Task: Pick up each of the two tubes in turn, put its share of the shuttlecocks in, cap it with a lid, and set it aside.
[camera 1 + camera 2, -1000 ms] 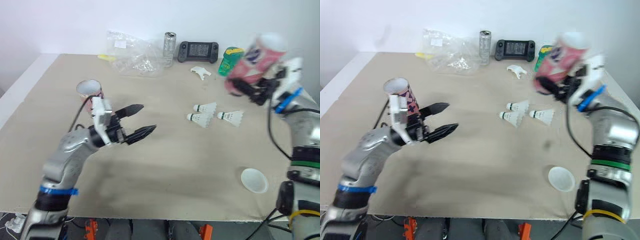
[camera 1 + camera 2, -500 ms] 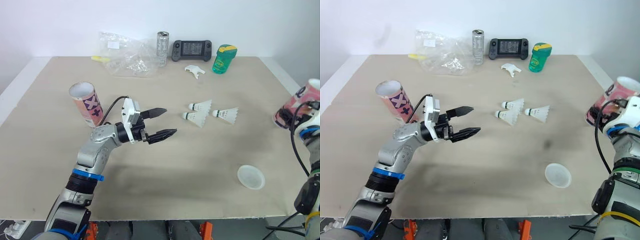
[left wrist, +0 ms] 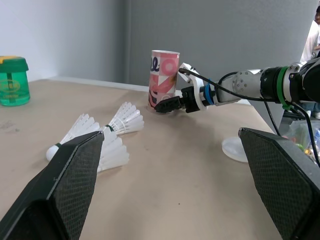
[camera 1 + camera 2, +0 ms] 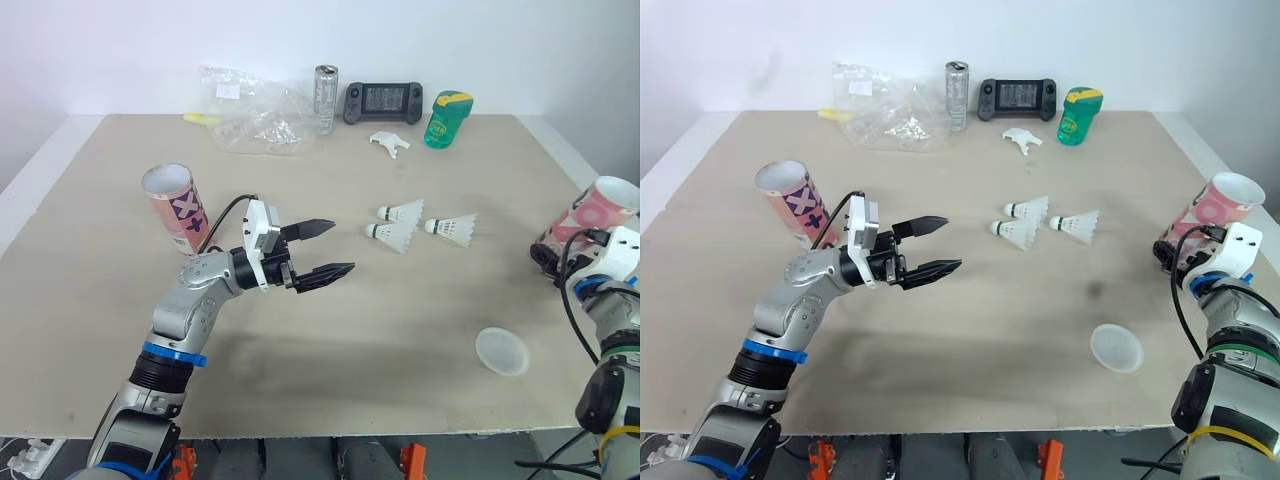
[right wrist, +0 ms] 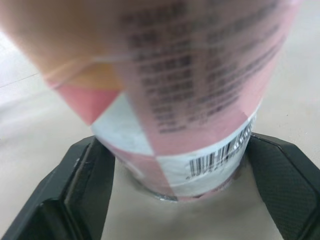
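Observation:
My gripper will fit all the shuttlecocks into the open pink tube (image 4: 178,208), nested below the tube's rim, when it fills the tube, because the shuttlecocks have open, flaring skirts (image 4: 458,230).
A pink patterned tube (image 4: 590,215) stands a little tilted at the table's right edge, and my right gripper (image 4: 545,258) is open around its base. In the right wrist view the black fingers (image 5: 85,185) stand open on both sides of the tube. A second pink tube (image 4: 175,207) stands upright at the left with its mouth open. My left gripper (image 4: 342,246) hovers open and empty right of that tube, pointing toward three white shuttlecocks (image 4: 405,225) in mid-table. A translucent lid (image 4: 502,351) lies at the front right.
Along the far edge sit a crumpled plastic bag (image 4: 255,120), a metal can (image 4: 325,98), a black game console (image 4: 383,101), a green bottle (image 4: 444,118) and a small white piece (image 4: 388,142). The right table edge runs just beside the right tube.
My right arm carried its tube from high over the back right down to the table's right edge, now standing it on the surface. My left gripper moved right, away from the left tube.

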### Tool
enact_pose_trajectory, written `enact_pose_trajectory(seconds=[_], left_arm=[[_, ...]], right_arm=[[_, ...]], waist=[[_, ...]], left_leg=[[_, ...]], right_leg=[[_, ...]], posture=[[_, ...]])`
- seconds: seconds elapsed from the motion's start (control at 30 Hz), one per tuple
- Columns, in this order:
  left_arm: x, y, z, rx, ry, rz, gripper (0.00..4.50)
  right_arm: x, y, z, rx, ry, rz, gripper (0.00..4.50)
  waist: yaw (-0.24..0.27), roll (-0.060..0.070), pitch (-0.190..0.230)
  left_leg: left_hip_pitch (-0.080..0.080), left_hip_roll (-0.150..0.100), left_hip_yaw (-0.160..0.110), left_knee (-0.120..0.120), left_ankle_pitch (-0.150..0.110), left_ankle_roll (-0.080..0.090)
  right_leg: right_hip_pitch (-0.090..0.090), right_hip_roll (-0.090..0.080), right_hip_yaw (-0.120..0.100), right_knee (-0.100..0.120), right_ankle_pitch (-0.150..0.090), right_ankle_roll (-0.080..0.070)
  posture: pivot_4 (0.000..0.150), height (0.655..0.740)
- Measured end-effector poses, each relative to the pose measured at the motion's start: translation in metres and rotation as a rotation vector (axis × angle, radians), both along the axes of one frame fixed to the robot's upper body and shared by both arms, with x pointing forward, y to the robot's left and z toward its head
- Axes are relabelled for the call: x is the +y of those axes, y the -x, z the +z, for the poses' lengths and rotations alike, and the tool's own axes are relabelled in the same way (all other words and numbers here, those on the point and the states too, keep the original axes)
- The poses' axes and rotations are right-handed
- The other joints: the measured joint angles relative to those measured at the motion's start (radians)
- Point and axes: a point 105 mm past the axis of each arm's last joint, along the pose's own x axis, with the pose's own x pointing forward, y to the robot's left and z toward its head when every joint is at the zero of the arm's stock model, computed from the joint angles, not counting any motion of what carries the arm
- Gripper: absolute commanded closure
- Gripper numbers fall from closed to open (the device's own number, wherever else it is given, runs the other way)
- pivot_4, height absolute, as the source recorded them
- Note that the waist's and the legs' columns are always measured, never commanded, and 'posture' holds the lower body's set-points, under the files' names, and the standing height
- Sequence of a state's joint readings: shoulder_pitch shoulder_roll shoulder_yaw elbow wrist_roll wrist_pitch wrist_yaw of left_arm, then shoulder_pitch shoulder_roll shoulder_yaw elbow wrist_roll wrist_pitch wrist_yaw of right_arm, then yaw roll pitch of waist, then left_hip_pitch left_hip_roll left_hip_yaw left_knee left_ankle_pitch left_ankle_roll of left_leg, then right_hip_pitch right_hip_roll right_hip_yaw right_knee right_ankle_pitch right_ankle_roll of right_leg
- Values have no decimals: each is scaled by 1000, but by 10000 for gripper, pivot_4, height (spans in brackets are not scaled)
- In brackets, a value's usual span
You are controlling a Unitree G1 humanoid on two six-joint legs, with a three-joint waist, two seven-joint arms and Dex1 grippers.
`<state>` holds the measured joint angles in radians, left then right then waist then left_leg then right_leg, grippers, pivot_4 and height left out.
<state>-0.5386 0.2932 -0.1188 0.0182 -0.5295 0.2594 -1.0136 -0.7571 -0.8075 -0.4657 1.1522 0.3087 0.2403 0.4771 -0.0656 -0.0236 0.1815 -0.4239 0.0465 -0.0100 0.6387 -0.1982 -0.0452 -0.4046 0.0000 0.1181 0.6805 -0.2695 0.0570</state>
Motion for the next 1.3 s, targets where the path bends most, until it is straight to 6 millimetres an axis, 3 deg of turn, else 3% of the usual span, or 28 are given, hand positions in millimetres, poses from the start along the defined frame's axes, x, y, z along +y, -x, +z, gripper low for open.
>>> enact_pose_trajectory(seconds=[0.1, 0.3, 0.47, 0.53, 0.6, 0.73, 0.9, 1.03, 1.13, 1.3], left_arm=[[4, 2, -5, 5, -16, 9, 0], [32, 4, -32, 60, -115, 129, 0], [63, 4, -39, 111, -131, 285, 0], [74, 8, -38, 140, -93, 360, 0], [88, 9, -37, 182, -49, 467, 0], [119, 9, -36, 229, 22, 678, 0], [169, 7, -56, 310, 50, 993, 0], [193, 7, -77, 335, -7, 1130, 0], [199, 5, -82, 329, -22, 1160, 0], [202, -11, -78, 275, -50, 1126, 0]], right_arm=[[-3, 5, -1, 17, 9, 17, 680], [-17, 34, -5, 102, 72, 116, 680], [-3, 59, -4, 144, 75, 324, 680], [24, 66, 4, 112, 63, 492, 680], [66, 68, 27, 43, 115, 695, 680], [133, 60, 65, -104, 208, 935, 680], [210, 53, 79, -210, 269, 1174, 680], [246, 48, 71, -236, 286, 1252, 680], [260, 46, 64, -248, 282, 1273, 680], [286, 55, 81, -359, 261, 1329, 680]], waist=[[0, 0, 0], [11, 0, 0], [14, 0, 0], [12, 2, -1], [4, 3, -1], [-4, 2, -1], [-4, -1, 1], [5, -3, 0], [16, -4, 0], [21, -3, 0]], left_leg=[[0, 0, 0, 0, 0, 0], [0, -1, 0, 0, 0, 0], [0, 0, 0, 0, 0, 0], [1, 0, 0, 0, 0, 0], [2, 1, 0, 0, 0, 0], [3, 1, 0, 1, 3, 3], [2, 0, -1, 2, 7, 7], [-1, -1, -1, 1, 8, 7], [-3, -1, -1, 1, 8, 6], [-3, 0, -3, 0, 8, 6]], right_leg=[[0, 0, 0, 0, 0, 0], [1, -2, -1, 0, -1, 2], [0, -1, -1, 0, -4, 7], [1, -1, 0, 0, -5, 8], [0, -1, 1, 1, -5, 8], [1, 0, 0, 1, 0, 9], [1, 0, -1, 1, 4, 8], [-1, -1, -1, 0, 4, 8], [-3, -1, -1, 0, 4, 8], [-3, -1, -3, 0, 3, 7]], posture=[[1500, 7236], [1500, 7236], [1500, 7236], [1500, 7236], [1500, 7236], [1500, 7236], [1500, 7236], [1500, 7236], [1500, 7236], [1500, 7236]])
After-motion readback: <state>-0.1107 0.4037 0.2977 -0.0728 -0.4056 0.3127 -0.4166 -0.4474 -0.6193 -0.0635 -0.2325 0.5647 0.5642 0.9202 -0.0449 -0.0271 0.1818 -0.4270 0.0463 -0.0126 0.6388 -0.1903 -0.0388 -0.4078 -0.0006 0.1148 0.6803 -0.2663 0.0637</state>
